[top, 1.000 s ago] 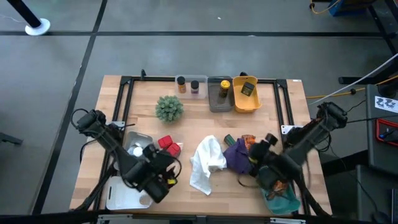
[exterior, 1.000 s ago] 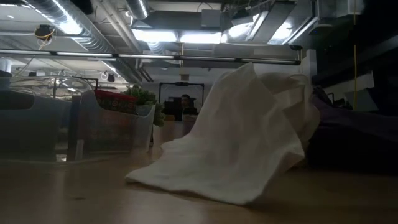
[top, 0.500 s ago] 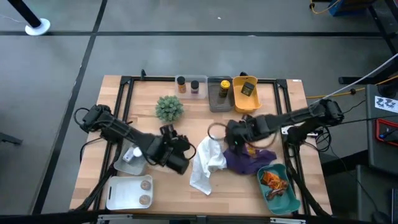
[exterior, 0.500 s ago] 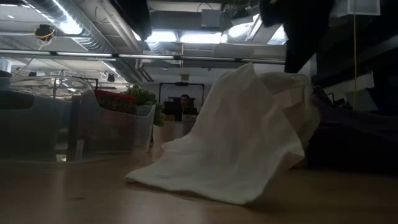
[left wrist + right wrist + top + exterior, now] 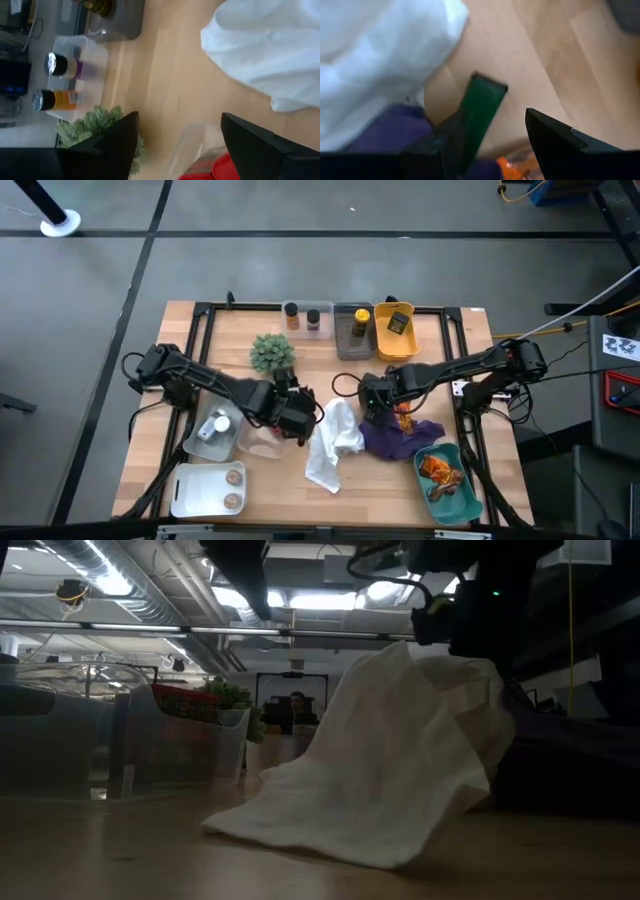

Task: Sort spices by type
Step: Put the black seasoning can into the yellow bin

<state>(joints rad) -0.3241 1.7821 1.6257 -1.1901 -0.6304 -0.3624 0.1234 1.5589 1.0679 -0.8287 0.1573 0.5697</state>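
Note:
I should move my right gripper toward the green tin next and then close it, because the green tin's black lid [image 5: 490,82] is clear of both cloths and its body [image 5: 481,113] is between the open fingers.
My left gripper [image 5: 296,418] hangs open just left of the white cloth [image 5: 333,442], over a clear tub [image 5: 258,442]. The rim of that tub and a red tin [image 5: 220,167] show between its fingers in the left wrist view. My right gripper [image 5: 372,402] is open, pointing steeply down over the purple cloth [image 5: 398,438]. A dark green sachet [image 5: 482,112] lies flat on the wood between its fingers, one end at the purple cloth's edge [image 5: 395,131]. An orange foil packet [image 5: 509,165] peeks out beside it. I see no touch by either gripper.
At the far edge stand a clear tray with an orange and a purple jar [image 5: 305,318], a grey bin [image 5: 352,332] and a yellow bin [image 5: 395,330]. The green plant [image 5: 272,353] is far left of centre. A white tray with brown discs [image 5: 205,488] and a teal tray with orange packets [image 5: 442,475] sit near.
My left gripper has swung from over the white tray at the near left toward the right and far side, rolling as it went, and now hangs beside the white cloth. My right gripper has travelled from over the teal tray toward the table's middle and sunk over the purple cloth.

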